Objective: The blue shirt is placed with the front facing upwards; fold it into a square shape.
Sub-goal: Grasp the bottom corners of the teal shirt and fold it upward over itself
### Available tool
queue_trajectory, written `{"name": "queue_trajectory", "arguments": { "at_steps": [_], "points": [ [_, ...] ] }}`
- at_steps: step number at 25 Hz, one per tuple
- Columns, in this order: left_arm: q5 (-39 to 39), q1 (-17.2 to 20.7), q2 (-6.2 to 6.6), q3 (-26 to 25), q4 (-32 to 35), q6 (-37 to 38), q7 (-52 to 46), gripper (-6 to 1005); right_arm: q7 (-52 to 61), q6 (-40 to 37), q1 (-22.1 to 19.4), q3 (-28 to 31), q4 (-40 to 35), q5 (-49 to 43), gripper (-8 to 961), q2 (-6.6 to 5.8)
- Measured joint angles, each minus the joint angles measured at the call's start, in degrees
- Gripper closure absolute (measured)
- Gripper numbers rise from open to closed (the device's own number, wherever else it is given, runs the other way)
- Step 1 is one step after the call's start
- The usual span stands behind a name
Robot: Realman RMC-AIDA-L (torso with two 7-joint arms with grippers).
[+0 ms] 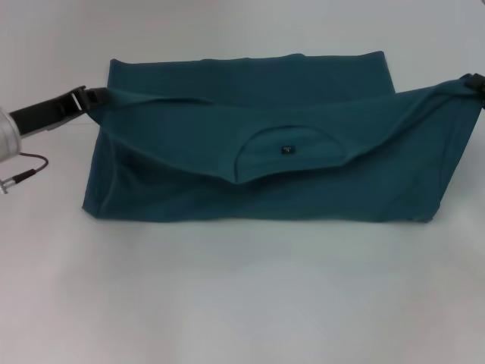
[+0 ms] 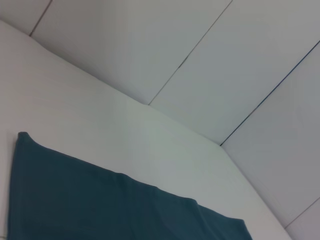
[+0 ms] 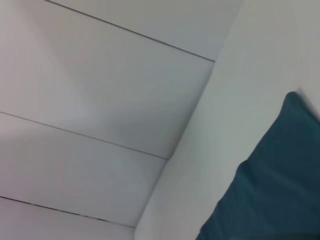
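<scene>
The collar end (image 1: 288,140) stretches over the blue shirt's flat body (image 1: 250,82). My left gripper keeps moving the collar end's corner down until it reaches that body, then lets go.
The blue shirt (image 1: 250,182) lies across the white table (image 1: 242,296), being folded in half, collar end over hem, to make a wide band. Its collar end is lifted and stretched taut between both grippers, sagging in the middle. There the round collar with a small dark tag (image 1: 286,149) faces up. My left gripper (image 1: 97,97) is shut on the shirt's left corner. At the frame's right edge my right gripper (image 1: 474,82) is shut on the right corner. The left wrist view shows some shirt fabric (image 2: 100,205), and so does the right wrist view (image 3: 270,190); no fingers show in either.
Bare white tabletop surrounds the shirt, with wide room in front of it. A thin cable (image 1: 23,171) hangs under the left arm. Panelled white walls (image 2: 210,60) stand behind the table in the wrist views.
</scene>
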Motion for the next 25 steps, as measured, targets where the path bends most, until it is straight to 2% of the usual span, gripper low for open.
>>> {"name": "queue_trajectory", "arguments": {
  "at_steps": [3,7,13,16,20,25],
  "points": [
    [-0.11,-0.38,-0.76,0.03,0.67,-2.01,2.45,952,-0.77,3.24,0.69,-1.41,1.03,0.06,875,0.01],
    [-0.17,-1.25,-2.37,-0.09,1.55,-6.88,6.18,952,-2.91,7.23,2.29,-2.31,3.55,0.07,874,0.15],
    [-0.2,-3.17,-5.3,0.5,2.05,-15.46,11.06,951,-5.28,13.55,4.16,-2.43,4.67,0.0,873,1.63],
    [-0.21,-3.67,-5.76,1.25,2.2,-17.6,11.19,951,-5.47,15.44,4.37,-3.05,4.8,-0.18,872,2.1],
    [-0.25,-3.85,-5.79,1.96,2.05,-18.07,11.2,951,-5.4,15.8,3.82,-4.71,4.45,-0.13,777,2.17],
    [0.14,-3.1,-5.31,2.75,1.4,-17.54,10.91,742,-3.76,11.21,1.45,-5.52,3.95,0.06,659,1.54]
  ]
}}
